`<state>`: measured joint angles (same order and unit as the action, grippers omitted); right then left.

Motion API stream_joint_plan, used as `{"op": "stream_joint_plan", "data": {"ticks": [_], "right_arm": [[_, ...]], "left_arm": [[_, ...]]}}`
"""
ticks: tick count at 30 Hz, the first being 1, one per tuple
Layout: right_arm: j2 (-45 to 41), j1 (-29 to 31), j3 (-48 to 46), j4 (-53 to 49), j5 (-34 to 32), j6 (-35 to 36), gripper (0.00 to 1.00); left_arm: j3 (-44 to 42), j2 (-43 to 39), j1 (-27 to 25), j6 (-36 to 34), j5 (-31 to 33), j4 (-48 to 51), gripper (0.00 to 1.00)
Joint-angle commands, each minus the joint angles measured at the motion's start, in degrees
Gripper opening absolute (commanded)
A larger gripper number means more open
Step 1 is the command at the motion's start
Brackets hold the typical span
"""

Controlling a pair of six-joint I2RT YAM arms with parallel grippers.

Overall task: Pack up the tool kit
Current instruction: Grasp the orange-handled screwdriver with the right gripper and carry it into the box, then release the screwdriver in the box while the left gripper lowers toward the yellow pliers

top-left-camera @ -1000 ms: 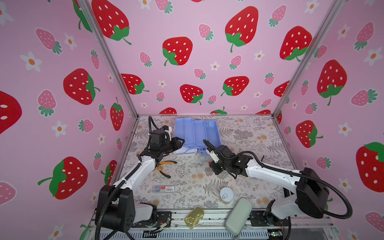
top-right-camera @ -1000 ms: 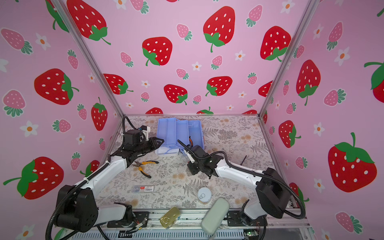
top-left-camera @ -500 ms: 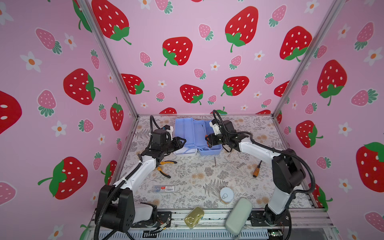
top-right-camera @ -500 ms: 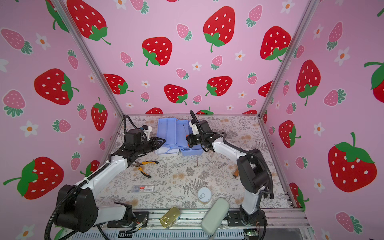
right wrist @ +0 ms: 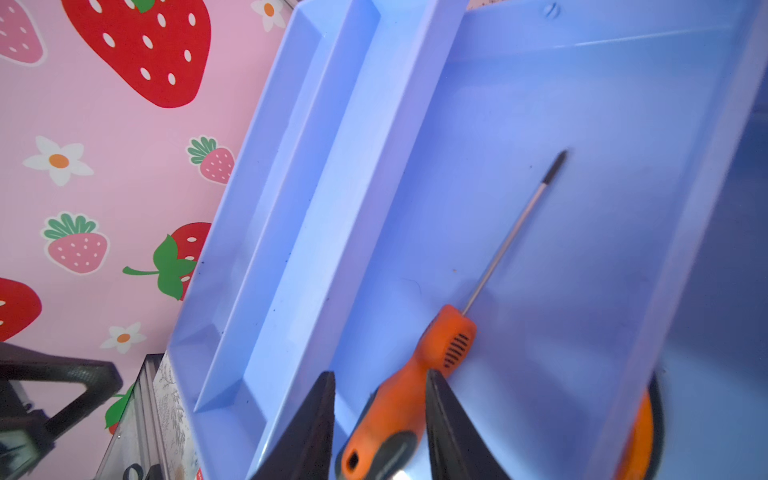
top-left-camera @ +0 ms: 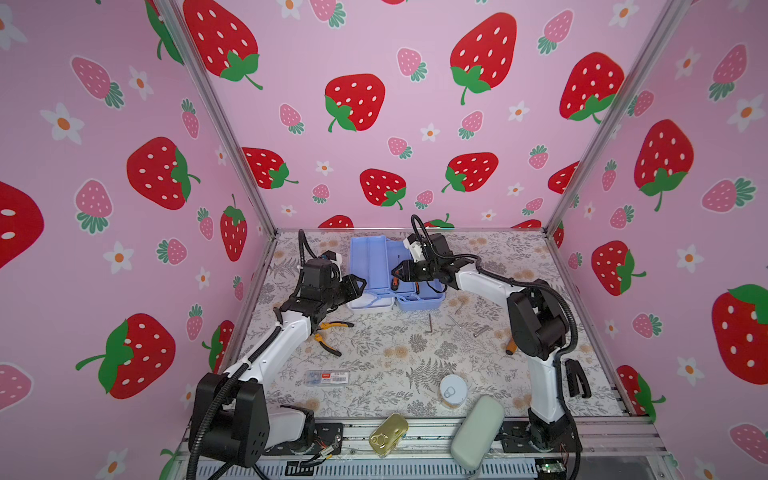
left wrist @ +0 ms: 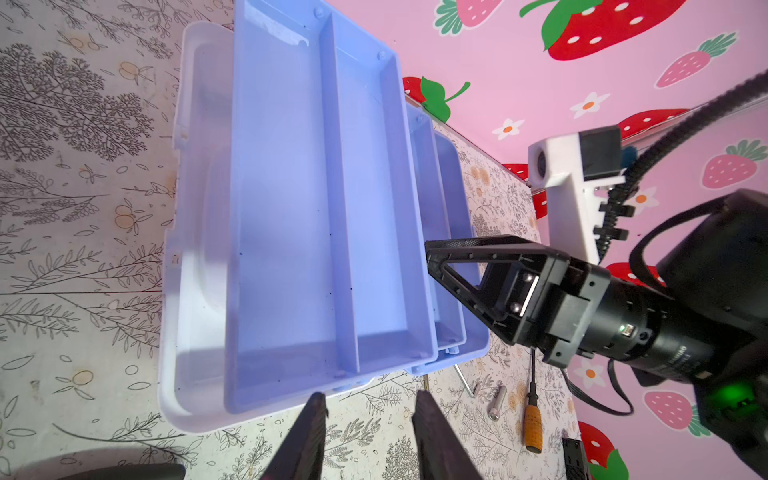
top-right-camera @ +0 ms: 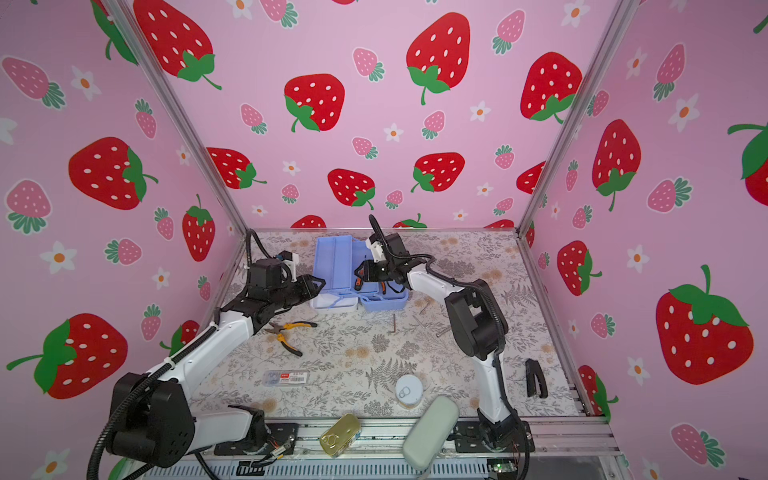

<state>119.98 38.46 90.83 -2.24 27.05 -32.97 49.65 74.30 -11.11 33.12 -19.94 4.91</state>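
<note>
The screwdriver's shaft (right wrist: 508, 241) lies at a slant across the wide blue tray, so my right gripper should move the screwdriver along the wide tray's side (right wrist: 374, 240) next to the narrow trays before the pliers come.
The tool kit (top-left-camera: 368, 262) lies open at the back of the table in both top views, its blue trays (left wrist: 291, 208) fanned out over the white lid (left wrist: 195, 249). An orange-handled screwdriver (right wrist: 415, 374) lies on the floor of its middle blue tray (right wrist: 582, 104). My right gripper (right wrist: 380, 374) is open around the handle, with a gap on one side. It hangs over the middle tray in both top views (top-right-camera: 359, 276). My left gripper (left wrist: 370, 415) is open and empty just off the kit's near left edge (top-left-camera: 357, 286).
On the table lie yellow-handled pliers (top-left-camera: 328, 332), a clear red-label case (top-left-camera: 328, 377), a hex key (top-left-camera: 430, 323), a bolt (top-left-camera: 480, 331), another orange-handled screwdriver (top-left-camera: 511, 347) and a white can (top-left-camera: 453, 390). A gold tin (top-left-camera: 388, 434) and a grey-green case (top-left-camera: 478, 432) sit on the front rail.
My right arm swung from mid-table back to the tool kit with the screwdriver, and its jaws have now opened around the handle. The left arm barely moved.
</note>
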Motion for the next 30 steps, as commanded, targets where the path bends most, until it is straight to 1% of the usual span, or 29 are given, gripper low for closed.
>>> {"op": "stream_joint_plan", "data": {"ticks": [1,5,7,8,9,10,11,12,14,17,20,21,24,28,30], "right_arm": [[-0.7,-0.2,0.1,1.8,1.6,-0.7,0.4],[-3.1,0.0,-3.3,4.1,1.1,-1.6,0.4],[-3.5,0.0,-3.2,3.6,0.5,-1.0,0.36],[-3.5,0.0,-2.8,2.7,-0.3,-0.2,0.3],[-3.5,0.0,-2.4,1.5,-1.8,0.5,0.21],[-3.5,0.0,-2.2,0.5,-3.5,0.9,0.14],[-3.6,0.2,-2.4,-0.4,-5.3,1.6,0.09],[-3.8,0.5,-2.3,-1.1,-7.2,2.1,0.07],[-3.2,1.0,-1.5,-2.7,-10.8,2.9,0.05],[-1.4,1.5,1.6,-5.7,-13.4,4.8,0.03],[0.1,2.5,4.2,-7.6,-17.9,6.8,0.03],[0.8,2.8,5.4,-8.3,-19.4,7.4,0.03],[4.1,3.1,10.3,-11.3,-23.5,8.9,0.03],[9.0,3.3,17.0,-15.0,-26.9,10.4,0.03],[11.5,3.5,20.5,-16.4,-28.3,11.4,0.03]], "left_arm": [[1.5,-1.0,0.2,-0.4,1.0,0.6,0.39],[1.9,-1.7,0.3,0.1,0.8,1.5,0.39],[1.9,-2.8,0.3,0.2,1.5,2.4,0.39],[1.7,-3.5,0.3,0.2,2.8,3.1,0.39],[1.2,-4.3,0.3,0.3,3.9,3.9,0.39],[0.7,-5.1,0.2,0.5,5.3,4.2,0.39],[-0.1,-5.9,0.4,1.1,6.6,4.3,0.39],[-0.9,-6.5,0.6,1.7,7.9,4.3,0.39],[-1.5,-7.6,1.4,2.9,8.2,5.1,0.39],[-1.2,-9.2,2.1,3.3,8.6,7.2,0.39],[-2.4,-11.8,2.3,3.6,11.7,10.8,0.38],[-4.0,-12.9,2.4,4.1,14.0,11.5,0.38],[-9.0,-16.2,3.0,6.2,17.6,13.4,0.38],[-11.8,-19.6,4.7,6.4,19.4,17.9,0.38],[-12.5,-21.6,4.9,6.3,22.1,20.5,0.38]]}}
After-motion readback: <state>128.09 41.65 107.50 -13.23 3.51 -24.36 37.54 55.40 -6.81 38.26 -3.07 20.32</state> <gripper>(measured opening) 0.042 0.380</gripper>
